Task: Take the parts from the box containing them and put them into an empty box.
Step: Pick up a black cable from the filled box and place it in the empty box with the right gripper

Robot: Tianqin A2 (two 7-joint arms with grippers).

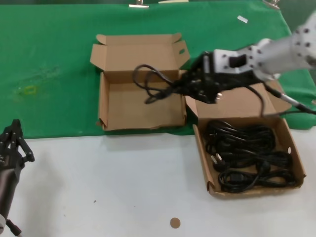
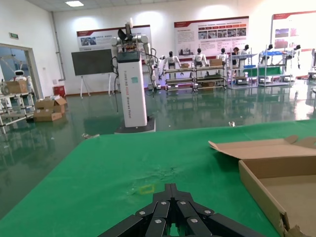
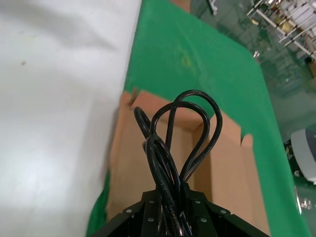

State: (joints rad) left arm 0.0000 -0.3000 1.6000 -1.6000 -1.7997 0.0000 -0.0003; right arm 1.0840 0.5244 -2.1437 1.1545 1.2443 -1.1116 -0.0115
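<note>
The black cord's loops (image 1: pixel 150 85) hang above the empty box's open bottom (image 1: pixel 136 108). I should keep my right gripper moving across until the gripped part is inside, then let go.
A bundle of black power cord (image 1: pixel 150 85) hangs in loops from my right gripper (image 1: pixel 181 88), which is shut on it, above the right part of the empty box (image 1: pixel 140 106). That box lies open on the green cloth, lid flaps up at the back. In the right wrist view the cord (image 3: pixel 197 123) loops out of the right gripper (image 3: pixel 170 196) over the empty box's floor (image 3: pixel 232 168). The box containing the parts (image 1: pixel 286 136) sits at the right with several more coiled cords (image 1: pixel 247 153). My left gripper (image 1: pixel 15 132) rests shut at the near left (image 2: pixel 171 188), far from both boxes.
A green cloth (image 1: pixel 49 59) covers the far half of the table and a white surface (image 1: pixel 108 182) the near half. A small brown disc (image 1: pixel 175 222) lies near the front edge. A white tag (image 1: pixel 242 19) lies on the cloth at the back right.
</note>
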